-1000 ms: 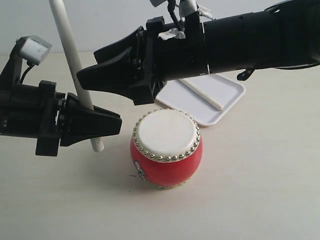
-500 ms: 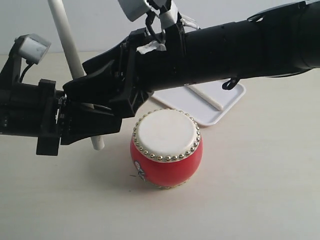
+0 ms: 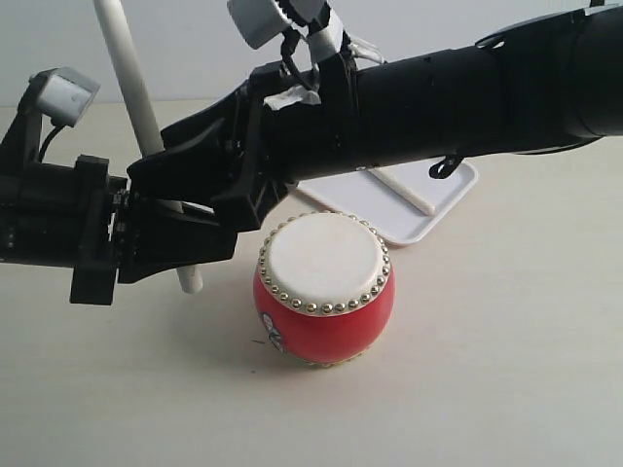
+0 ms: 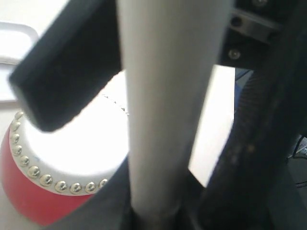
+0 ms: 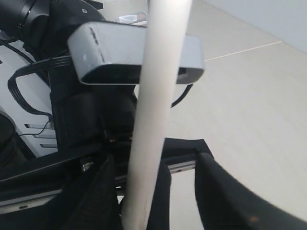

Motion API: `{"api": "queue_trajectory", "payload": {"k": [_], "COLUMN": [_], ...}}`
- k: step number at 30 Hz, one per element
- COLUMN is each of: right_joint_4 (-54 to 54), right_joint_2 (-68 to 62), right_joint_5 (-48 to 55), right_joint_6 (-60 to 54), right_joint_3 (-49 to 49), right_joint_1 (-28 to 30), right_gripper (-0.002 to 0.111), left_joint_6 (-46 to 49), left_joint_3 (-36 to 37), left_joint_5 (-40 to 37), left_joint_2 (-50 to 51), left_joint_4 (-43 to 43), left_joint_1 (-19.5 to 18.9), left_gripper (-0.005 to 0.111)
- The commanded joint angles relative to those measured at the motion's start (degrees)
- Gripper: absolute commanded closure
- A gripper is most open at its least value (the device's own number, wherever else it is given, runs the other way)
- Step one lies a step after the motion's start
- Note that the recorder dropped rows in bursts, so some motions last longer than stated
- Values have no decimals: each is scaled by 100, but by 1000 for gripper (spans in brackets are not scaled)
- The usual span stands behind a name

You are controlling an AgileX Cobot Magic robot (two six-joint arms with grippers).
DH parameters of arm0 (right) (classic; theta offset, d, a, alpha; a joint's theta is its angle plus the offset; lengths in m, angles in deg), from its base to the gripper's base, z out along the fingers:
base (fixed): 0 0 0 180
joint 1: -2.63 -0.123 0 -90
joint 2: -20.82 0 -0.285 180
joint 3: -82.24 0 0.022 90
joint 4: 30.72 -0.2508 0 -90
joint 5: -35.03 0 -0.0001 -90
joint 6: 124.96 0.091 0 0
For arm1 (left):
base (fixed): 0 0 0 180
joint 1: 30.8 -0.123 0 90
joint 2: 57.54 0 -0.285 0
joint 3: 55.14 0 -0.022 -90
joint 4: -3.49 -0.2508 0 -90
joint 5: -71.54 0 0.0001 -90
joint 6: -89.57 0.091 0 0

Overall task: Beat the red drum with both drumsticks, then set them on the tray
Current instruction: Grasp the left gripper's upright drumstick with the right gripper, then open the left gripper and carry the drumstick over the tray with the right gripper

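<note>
My right gripper should close on the drumstick (image 3: 144,122) above my left gripper's hold and carry it over, as that hold is far from the white tray (image 3: 443,185).
The red drum (image 3: 324,289) stands upright mid-table with its cream skin up; part of it also shows in the left wrist view (image 4: 29,201). My left gripper (image 3: 195,243) is shut on one drumstick (image 3: 131,88), which stands steeply and leans back to the left. My right gripper (image 3: 151,185) reaches across from the right, and its open jaws straddle that same drumstick (image 5: 153,120) just above the left gripper. A gap shows on one side of the stick. The other drumstick (image 3: 404,192) lies in the white tray (image 3: 453,195) behind the drum.
The right arm (image 3: 467,92) stretches across above the tray and the drum's far side. The left arm's grey wrist camera (image 5: 134,52) sits close behind the held stick. Bare tabletop (image 3: 506,370) lies in front of and to the right of the drum.
The right arm moved slightly left and down, so its jaws now stand around the stick in the left gripper. Left gripper, drum and tray have not moved.
</note>
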Motion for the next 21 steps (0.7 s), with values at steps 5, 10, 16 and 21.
{"api": "queue_trajectory", "payload": {"k": [5,10,16,21], "right_joint_4": [-15,-15,-15,-15], "right_joint_2": [-27,-51,-51,-51], "right_joint_5": [154,86,112,167], "right_joint_6": [420,445,445,434], "right_joint_3": [-315,-315,-315,-315], "right_joint_1": [-20,-20,-20,-20], "right_gripper": [60,60,77,103], "left_joint_6": [21,21,21,21], "left_joint_3": [10,10,10,10], "left_joint_5": [-64,-64,-64,-64], "left_joint_2": [-5,-5,-5,-5], "left_joint_4": [109,109,109,98], "left_joint_1": [-24,-24,-24,-24], "left_gripper": [107,107,107,107]}}
